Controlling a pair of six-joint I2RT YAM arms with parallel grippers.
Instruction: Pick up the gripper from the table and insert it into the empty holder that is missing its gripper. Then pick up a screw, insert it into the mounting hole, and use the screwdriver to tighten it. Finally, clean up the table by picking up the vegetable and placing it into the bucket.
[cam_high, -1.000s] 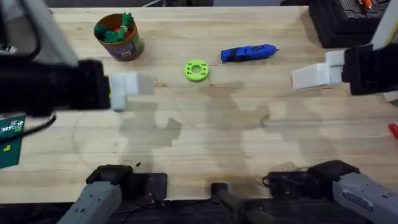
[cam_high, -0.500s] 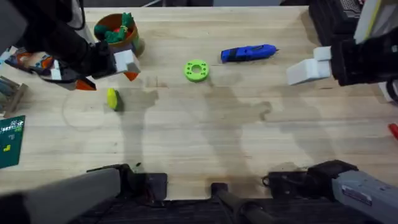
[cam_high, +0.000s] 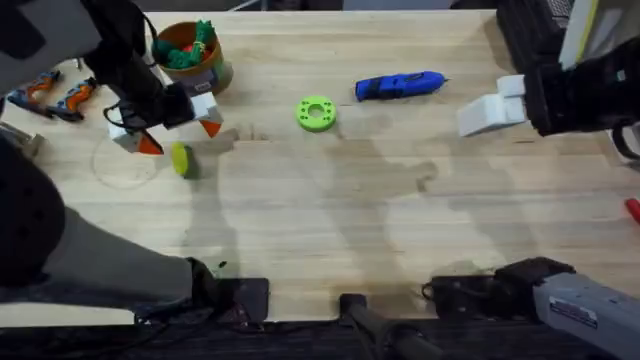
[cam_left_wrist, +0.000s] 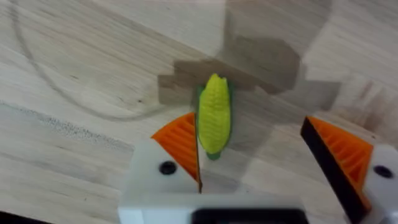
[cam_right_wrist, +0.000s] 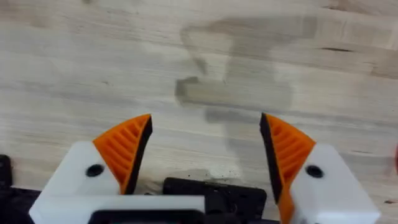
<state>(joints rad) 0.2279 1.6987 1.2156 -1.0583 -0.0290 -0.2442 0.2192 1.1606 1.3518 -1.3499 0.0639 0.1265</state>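
The vegetable (cam_high: 183, 160) will sit high among the green and red pieces (cam_high: 190, 47) when the robot lowers it into the bucket, because they crowd the bucket near its rim.
The vegetable (cam_high: 182, 160), a small yellow-green corn cob, lies on the table at the left, below the bucket (cam_high: 190, 55). My left gripper (cam_high: 180, 136) hangs open just above it. In the left wrist view the vegetable (cam_left_wrist: 214, 115) sits between the orange-tipped fingers of the left gripper (cam_left_wrist: 258, 149), close against one pad (cam_left_wrist: 180, 140). The blue screwdriver (cam_high: 400, 85) lies at the back centre. My right gripper (cam_high: 490, 112) hovers at the right, and it stands open over bare wood (cam_right_wrist: 205, 143). The loose gripper, the holder and the screw are out of view.
A flat lime-green ring (cam_high: 316, 113) lies between the bucket and the screwdriver. Orange-handled pliers (cam_high: 50, 90) rest at the far left edge. A black case (cam_high: 545, 30) fills the back right corner. A small red item (cam_high: 633, 208) shows at the right edge.
My left arm has swung in from the left edge and dropped over the vegetable, fingers now straddling it. The right gripper has drifted slightly left.
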